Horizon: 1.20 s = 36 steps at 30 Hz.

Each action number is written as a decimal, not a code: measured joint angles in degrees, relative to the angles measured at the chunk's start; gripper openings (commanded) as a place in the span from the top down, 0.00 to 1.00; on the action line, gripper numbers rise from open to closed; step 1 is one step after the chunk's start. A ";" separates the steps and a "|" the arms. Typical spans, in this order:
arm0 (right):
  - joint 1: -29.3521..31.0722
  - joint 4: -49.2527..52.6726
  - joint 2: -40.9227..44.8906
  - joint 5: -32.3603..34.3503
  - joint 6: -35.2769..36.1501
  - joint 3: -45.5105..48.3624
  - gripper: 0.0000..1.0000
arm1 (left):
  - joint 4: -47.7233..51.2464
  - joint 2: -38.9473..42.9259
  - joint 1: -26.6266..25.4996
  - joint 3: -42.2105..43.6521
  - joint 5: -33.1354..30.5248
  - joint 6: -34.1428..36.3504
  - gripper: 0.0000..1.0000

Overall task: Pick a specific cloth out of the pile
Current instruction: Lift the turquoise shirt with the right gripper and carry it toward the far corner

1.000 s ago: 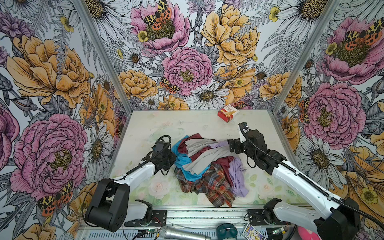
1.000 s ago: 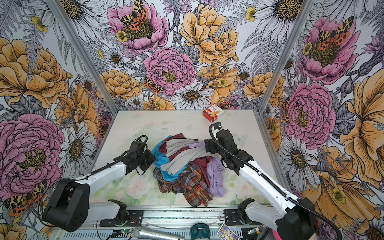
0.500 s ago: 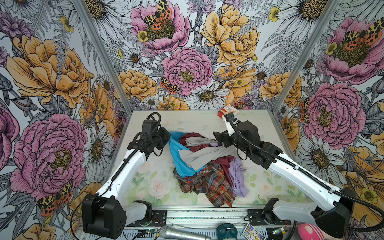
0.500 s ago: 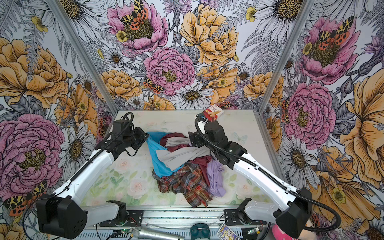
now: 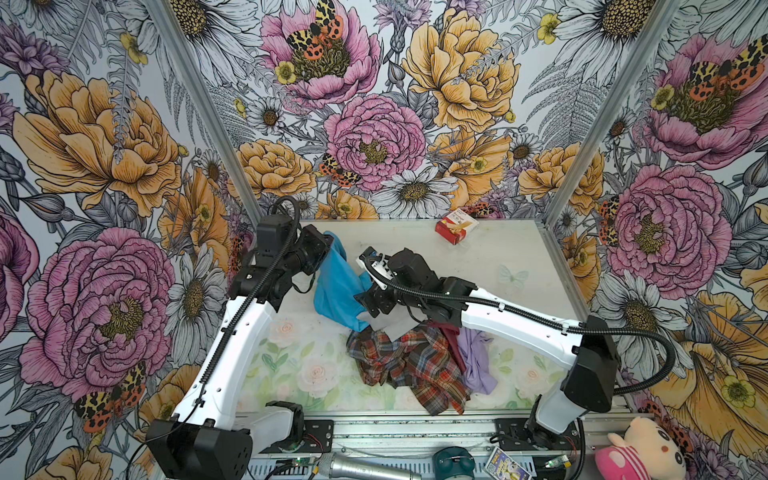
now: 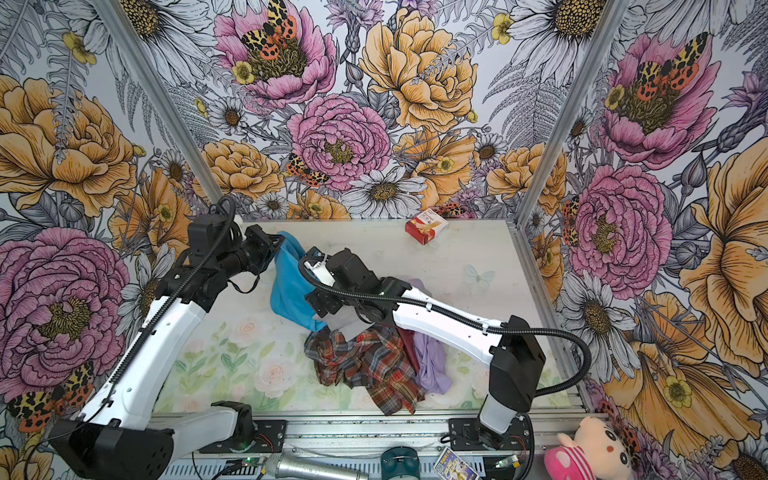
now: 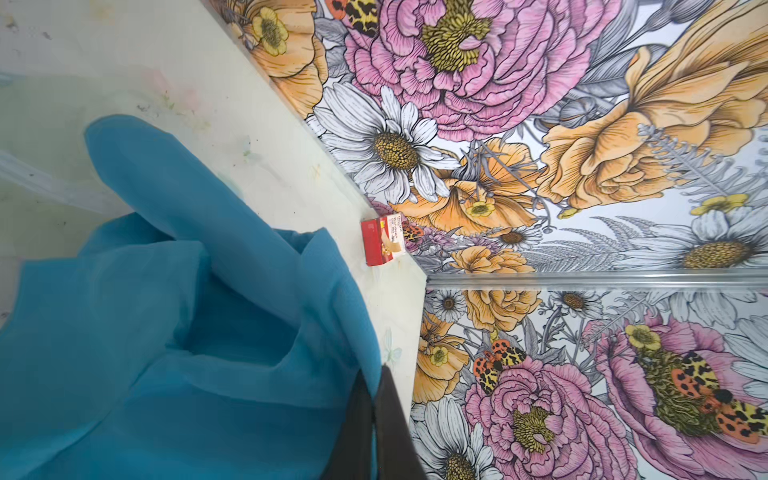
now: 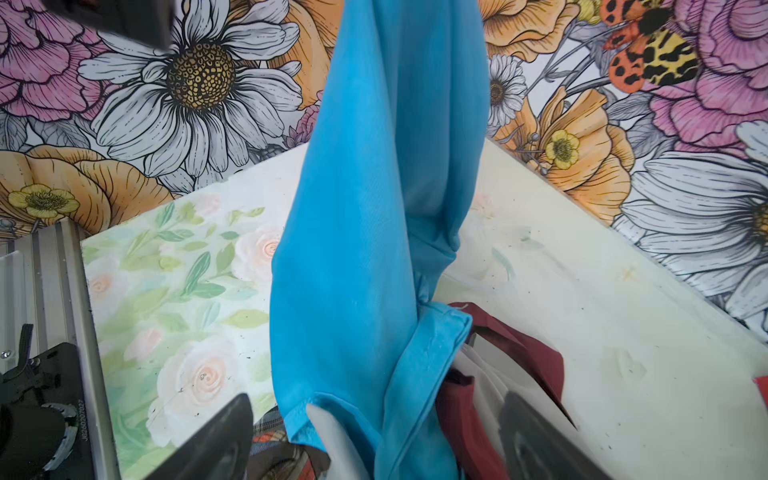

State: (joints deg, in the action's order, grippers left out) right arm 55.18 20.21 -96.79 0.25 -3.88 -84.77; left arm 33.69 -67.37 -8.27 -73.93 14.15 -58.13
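The turquoise cloth runs from my left gripper into the pile (image 5: 361, 325). My right gripper should grab it, lift it clear and put it down beside the red box (image 5: 513, 254).
The turquoise cloth (image 5: 336, 286) (image 6: 291, 286) hangs stretched from my left gripper (image 5: 328, 245) (image 6: 279, 243), which is raised at the back left and shut on the cloth's upper end (image 7: 166, 332). The left wrist view shows the fabric pinched between the dark fingers of the left gripper (image 7: 374, 374). The cloth's lower end still trails into the pile (image 5: 411, 361) (image 6: 365, 361) of plaid, grey, maroon and lavender cloths. My right gripper (image 5: 365, 305) (image 8: 378, 401) stands open low over the pile, its fingers either side of the cloth's lower hem (image 8: 374, 208), grey and maroon cloth between them.
A small red box (image 5: 456, 226) (image 6: 426, 225) (image 7: 382, 241) lies at the back by the wall. Flowered walls close in the back and both sides. The metal front rail (image 5: 415, 428) holds the arm bases, with a microphone and a plush toy (image 5: 640, 453) beyond it.
My left gripper has risen and moved back with the turquoise cloth, drawing it out of the pile. The right arm has swung left over the pile to the cloth's lower end, still open.
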 measured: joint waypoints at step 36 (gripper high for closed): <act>-10.27 -18.36 -13.14 -3.54 -24.68 -22.82 1.00 | 0.24 1.57 6.80 6.80 4.52 13.29 0.39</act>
State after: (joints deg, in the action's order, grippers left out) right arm 44.91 1.85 -109.93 -3.29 -28.56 -107.59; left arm 33.93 -65.80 -1.48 -67.13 18.68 -44.84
